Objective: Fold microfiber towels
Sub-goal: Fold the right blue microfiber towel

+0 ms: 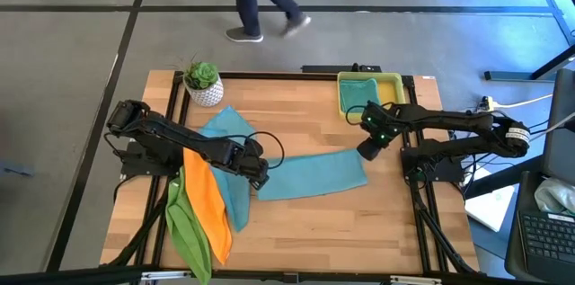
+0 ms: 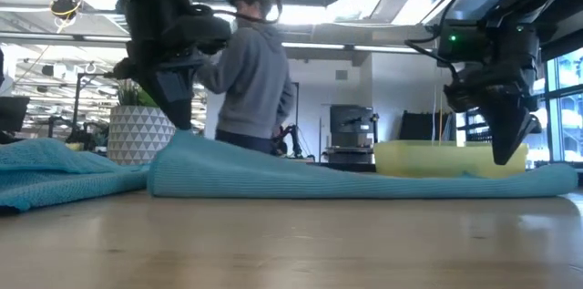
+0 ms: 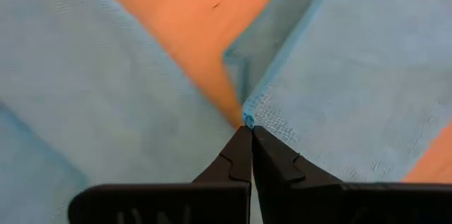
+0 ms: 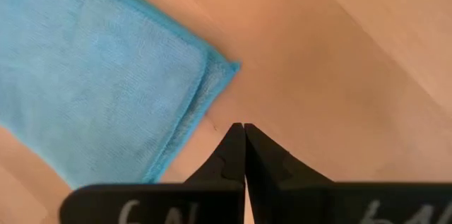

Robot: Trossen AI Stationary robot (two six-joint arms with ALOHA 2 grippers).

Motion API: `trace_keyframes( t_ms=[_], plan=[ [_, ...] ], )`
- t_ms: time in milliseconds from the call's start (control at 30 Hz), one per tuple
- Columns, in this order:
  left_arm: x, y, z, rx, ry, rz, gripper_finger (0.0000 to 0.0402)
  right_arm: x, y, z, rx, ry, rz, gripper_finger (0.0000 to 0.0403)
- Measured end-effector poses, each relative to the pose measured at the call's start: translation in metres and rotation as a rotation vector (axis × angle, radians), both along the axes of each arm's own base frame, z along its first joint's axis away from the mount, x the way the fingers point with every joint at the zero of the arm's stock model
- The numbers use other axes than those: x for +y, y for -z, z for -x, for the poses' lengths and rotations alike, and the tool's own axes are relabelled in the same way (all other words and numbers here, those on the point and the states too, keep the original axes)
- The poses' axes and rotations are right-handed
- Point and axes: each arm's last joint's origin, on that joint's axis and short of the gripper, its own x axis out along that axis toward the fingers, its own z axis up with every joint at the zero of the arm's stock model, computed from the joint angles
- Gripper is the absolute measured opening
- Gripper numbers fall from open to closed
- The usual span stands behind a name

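The robot's right gripper is closed over wood [image 4: 258, 100] next to the teal towel's two-layered corner, so it needs to open, move outward and put its fingers on both sides of that corner [image 4: 223, 72] before folding.
A teal towel [image 1: 314, 175], folded into a long strip, lies across the middle of the table. My left gripper [image 1: 260, 175] is shut on the strip's left end. My right gripper [image 1: 368, 151] is shut and hangs just off the strip's right end; in the right wrist view its tips [image 4: 241, 129] stand over bare wood, apart from the towel's two-layered corner [image 4: 224, 70]. A second teal towel [image 1: 225, 129], an orange one [image 1: 205, 204] and a lime green one [image 1: 184, 227] lie in a heap at the left, partly under my left arm. My left gripper pinches a corner of the teal towel's left end [image 3: 248, 117] between its two fingertips. The fingers come from above, slanting down. That corner is drawn up into a low peak [image 2: 182, 139], and the remainder of the strip lies flat on the table.
A yellow tray [image 1: 391, 87] with a cloth in it stands at the far right. A potted plant [image 1: 204, 83] stands at the far left. A person [image 2: 250, 75] walks behind the table's far edge. Bare wood lies along the near edge on the right.
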Motion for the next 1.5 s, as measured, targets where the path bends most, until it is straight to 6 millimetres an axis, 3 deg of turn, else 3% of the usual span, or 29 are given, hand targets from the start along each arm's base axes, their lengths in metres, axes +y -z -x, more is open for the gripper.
trace_keyframes(
  t_ms=[333, 467, 667, 833, 967, 1133, 1433, 1500],
  plan=[
    [0.007, 0.002, -0.007, -0.034, 0.008, -0.025, 0.0000, -0.001, -0.001, -0.002, -0.018, 0.026, 0.003, 0.0003],
    [0.011, 0.002, -0.008, -0.030, -0.006, -0.018, 0.0000, -0.003, -0.003, -0.010, -0.127, -0.006, 0.001, 0.0008],
    [0.011, 0.002, -0.008, -0.029, -0.003, -0.007, 0.0000, -0.010, -0.007, -0.023, -0.245, -0.028, 0.108, 0.0061],
    [0.011, 0.002, -0.008, -0.028, -0.001, -0.001, 0.0000, -0.012, 0.002, -0.027, -0.215, -0.132, 0.128, 0.0111],
    [0.011, 0.002, -0.008, -0.025, 0.003, 0.014, 0.0000, -0.012, 0.011, -0.029, -0.191, -0.196, 0.078, 0.0123],
    [0.011, 0.002, -0.008, -0.025, 0.003, 0.015, 0.0000, -0.011, 0.019, -0.029, -0.155, -0.236, 0.021, 0.0103],
    [0.011, 0.002, -0.008, -0.025, 0.002, 0.017, 0.0000, -0.010, 0.023, -0.029, -0.137, -0.246, 0.003, 0.0011],
    [0.011, 0.002, -0.008, -0.025, 0.001, 0.017, 0.0000, -0.010, 0.023, -0.029, -0.138, -0.246, 0.001, 0.0007]
  ],
)
